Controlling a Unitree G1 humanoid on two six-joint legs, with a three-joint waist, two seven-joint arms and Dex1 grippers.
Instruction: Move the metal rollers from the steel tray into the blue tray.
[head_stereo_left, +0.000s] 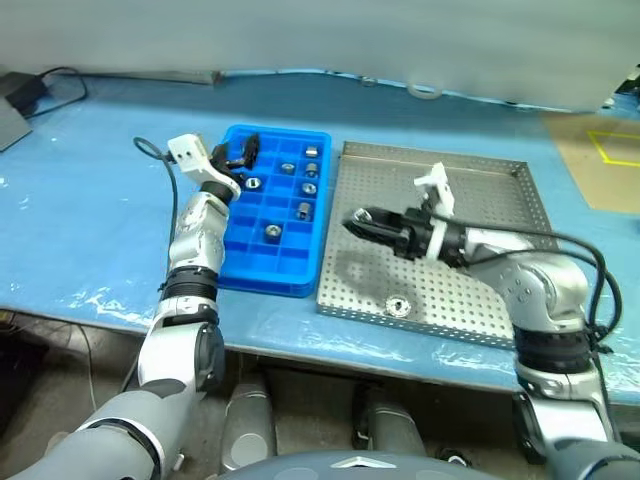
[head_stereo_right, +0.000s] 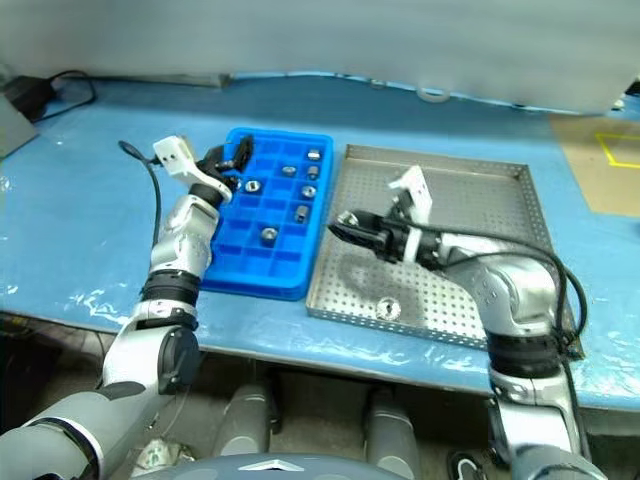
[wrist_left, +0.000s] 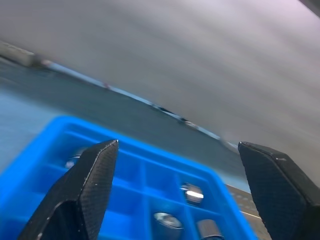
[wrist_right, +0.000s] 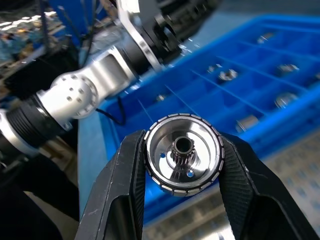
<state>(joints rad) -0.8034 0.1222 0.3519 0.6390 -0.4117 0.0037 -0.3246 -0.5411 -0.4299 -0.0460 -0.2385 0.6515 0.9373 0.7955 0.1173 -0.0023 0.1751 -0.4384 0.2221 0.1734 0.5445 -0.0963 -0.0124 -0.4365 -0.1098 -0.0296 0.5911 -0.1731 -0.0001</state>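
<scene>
My right gripper has the roller gripped (wrist_right: 184, 154) by its rim, and the blue tray's front compartments (head_stereo_left: 257, 263) are empty. My right gripper should go on toward them and let go of the roller there.
My right gripper (head_stereo_left: 355, 222) is shut on one metal roller (wrist_right: 182, 160), a shiny ring with a toothed hub, gripped by its rim. It hovers over the left edge of the steel tray (head_stereo_left: 480, 200), pointing toward the blue tray (head_stereo_left: 262, 278). Another roller (head_stereo_left: 398, 306) lies near the steel tray's front rim. Several rollers (head_stereo_left: 304, 209) sit in separate compartments of the blue tray. Over that tray's far left corner my left gripper (head_stereo_left: 245, 152) stands open and empty, its fingers (wrist_left: 95, 180) wide apart.
Both trays rest side by side on a blue-covered table (head_stereo_left: 90, 230), close to its front edge. A black cable (head_stereo_left: 55, 80) lies at the far left, a white ring (head_stereo_left: 425, 92) at the back, and a brown board with yellow tape (head_stereo_left: 600, 160) at the right.
</scene>
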